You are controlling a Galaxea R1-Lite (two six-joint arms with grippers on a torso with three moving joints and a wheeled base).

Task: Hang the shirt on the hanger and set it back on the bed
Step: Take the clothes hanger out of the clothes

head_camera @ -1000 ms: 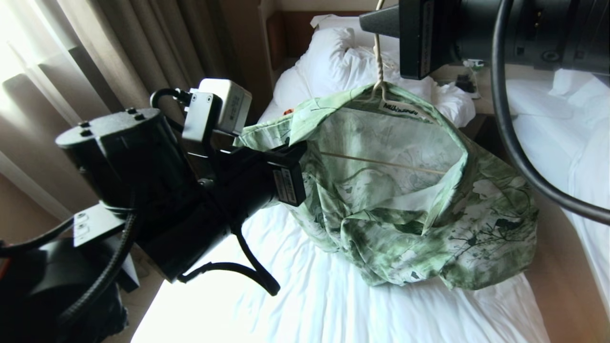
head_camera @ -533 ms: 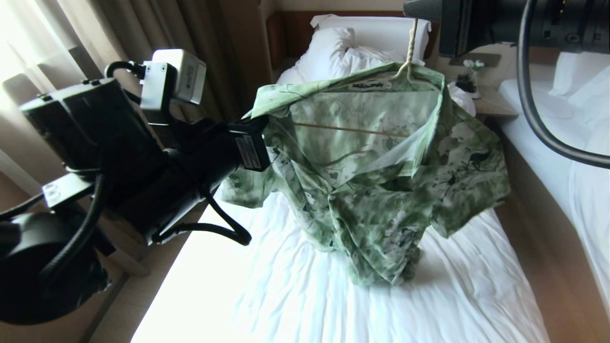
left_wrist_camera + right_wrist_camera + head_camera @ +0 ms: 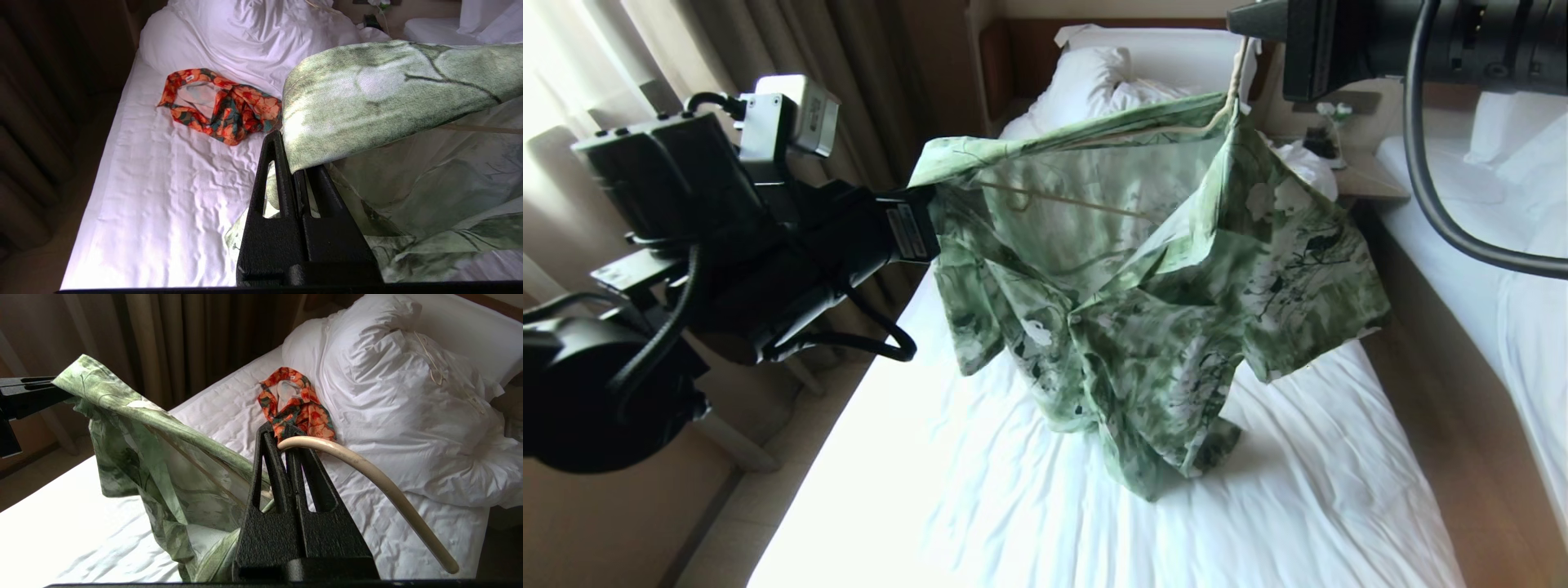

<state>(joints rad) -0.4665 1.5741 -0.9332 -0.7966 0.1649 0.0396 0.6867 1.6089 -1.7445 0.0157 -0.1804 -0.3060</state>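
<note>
The left gripper is pulling the shirt's edge (image 3: 951, 155) tight past the hanger, so the robot should bring that edge back down toward the hanger's end (image 3: 987, 185) before it lets go of the shirt.
The green leaf-print shirt (image 3: 1160, 310) hangs in the air over the bed (image 3: 980, 506), its lowest corner down near the sheet. The cream hanger (image 3: 1078, 200) is inside it, its bar showing through the cloth. My right gripper (image 3: 1241, 20), high at the back right, is shut on the hanger's hook (image 3: 367, 469). My left gripper (image 3: 927, 220) is shut on the shirt's edge at the left and pulls it taut. In the wrist views the left gripper (image 3: 292, 163) pinches shirt cloth (image 3: 388, 94), and the right gripper (image 3: 280, 435) clamps the hook beside the shirt (image 3: 135, 428).
An orange floral garment (image 3: 220, 104) lies on the sheet near the white pillows (image 3: 1086, 82). Brown curtains (image 3: 792, 73) hang to the left of the bed. A nightstand (image 3: 1364, 175) and a second white bed (image 3: 1503, 269) stand to the right.
My left gripper has drawn the shirt's edge leftward and upward, stretching the collar line. My right gripper has carried the hanger a little to the right, keeping it at about the same height.
</note>
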